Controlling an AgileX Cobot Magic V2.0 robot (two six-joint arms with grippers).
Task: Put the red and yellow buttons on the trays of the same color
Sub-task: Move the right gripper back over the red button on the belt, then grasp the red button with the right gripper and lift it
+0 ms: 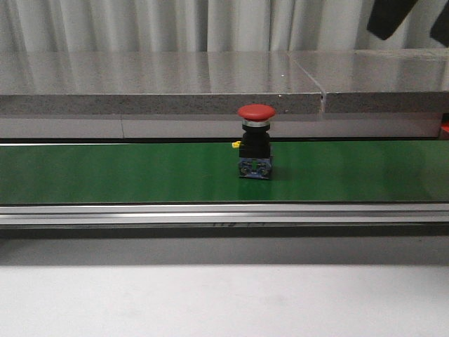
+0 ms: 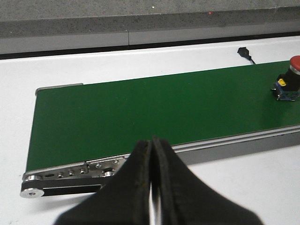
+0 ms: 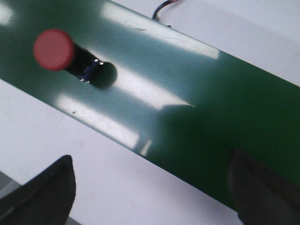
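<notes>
A red corner [image 1: 445, 131] peeks out next to the grey shelf, so the robot should expect the red tray there when it carries the red button [image 1: 255, 142] over.
A red button [image 1: 255, 142] with a mushroom cap, black body and blue base stands upright on the green conveyor belt [image 1: 105, 172]. The left wrist view shows this red button [image 2: 289, 78] at the far end of the belt, well away from my left gripper [image 2: 153, 187], which is shut and empty over the white table near the belt's roller end. My right gripper [image 3: 150, 187] hangs open above the belt's edge, with the red button [image 3: 58, 52] some way off to one side of it. No yellow button is in view, and only a corner of a red tray shows.
A grey stone-look shelf [image 1: 161, 81] runs behind the belt. The belt's metal side rail [image 1: 224, 213] faces me, with white table [image 1: 224, 302] in front. A black cable end [image 2: 244, 52] lies on the table beyond the belt.
</notes>
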